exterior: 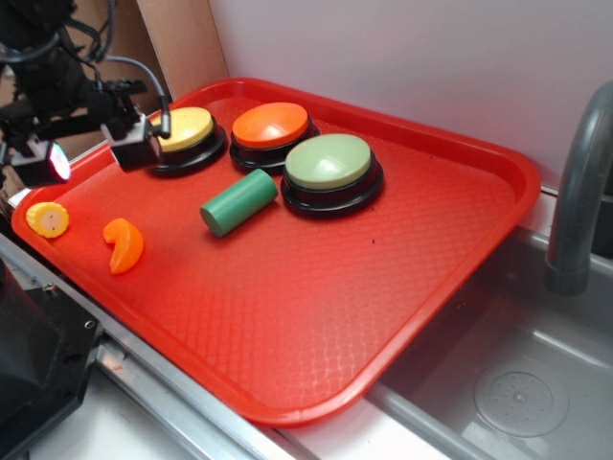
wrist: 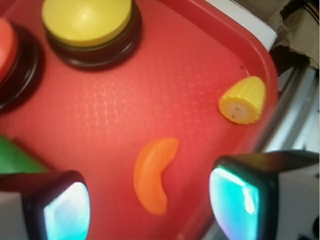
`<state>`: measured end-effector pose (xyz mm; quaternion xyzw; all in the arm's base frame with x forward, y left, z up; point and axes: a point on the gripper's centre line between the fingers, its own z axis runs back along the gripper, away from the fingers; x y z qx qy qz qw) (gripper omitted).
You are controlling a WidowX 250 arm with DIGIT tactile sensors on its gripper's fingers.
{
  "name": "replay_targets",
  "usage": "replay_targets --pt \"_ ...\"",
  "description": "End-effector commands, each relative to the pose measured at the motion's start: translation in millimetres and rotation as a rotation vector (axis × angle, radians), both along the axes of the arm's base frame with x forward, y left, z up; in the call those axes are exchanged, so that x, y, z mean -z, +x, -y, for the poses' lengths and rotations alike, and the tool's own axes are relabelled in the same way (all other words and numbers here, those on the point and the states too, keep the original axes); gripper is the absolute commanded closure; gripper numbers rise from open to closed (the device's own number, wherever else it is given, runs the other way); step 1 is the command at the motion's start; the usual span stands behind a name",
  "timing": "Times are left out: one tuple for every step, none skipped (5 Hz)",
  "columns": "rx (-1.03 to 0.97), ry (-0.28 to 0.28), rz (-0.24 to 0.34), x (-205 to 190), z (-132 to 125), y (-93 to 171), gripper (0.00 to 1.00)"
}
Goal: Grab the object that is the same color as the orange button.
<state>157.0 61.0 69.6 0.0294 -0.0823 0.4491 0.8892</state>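
The orange crescent [exterior: 124, 246] will roll and bring its inner side up when a finger of the robot's open gripper comes down against it, because it has a smooth rounded back [exterior: 138, 246].
The object, a small glossy orange crescent [exterior: 124, 244] [wrist: 152, 173], lies flat on the red tray [exterior: 316, 287] near its left edge. The orange button [exterior: 271, 126] [wrist: 6, 50] stands on a black base at the tray's back, between a yellow one and a pale green one. My gripper [exterior: 88, 158] [wrist: 150, 210] hovers above the tray's left side, open and holding nothing. In the wrist view the crescent lies between the two glowing pads [wrist: 67, 212], apart from both and a little ahead of them.
A yellow button [exterior: 184, 129] [wrist: 87, 22] and a pale green button [exterior: 329, 163] flank the orange one. A green cylinder [exterior: 238, 202] lies in front of them. A small yellow corn piece [exterior: 48, 219] [wrist: 243, 101] rests by the tray's left rim. A sink [exterior: 517, 374] with a grey faucet [exterior: 579, 182] is at right.
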Motion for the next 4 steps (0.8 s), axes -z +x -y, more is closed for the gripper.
replay_targets --pt "-0.050 -0.017 -0.042 37 -4 6 0.00" --pt "-0.046 -0.129 -0.090 53 1 5 0.00" --pt "-0.025 -0.157 -0.086 62 11 1 0.00" --pt "-0.006 -0.172 -0.072 68 13 2 0.00"
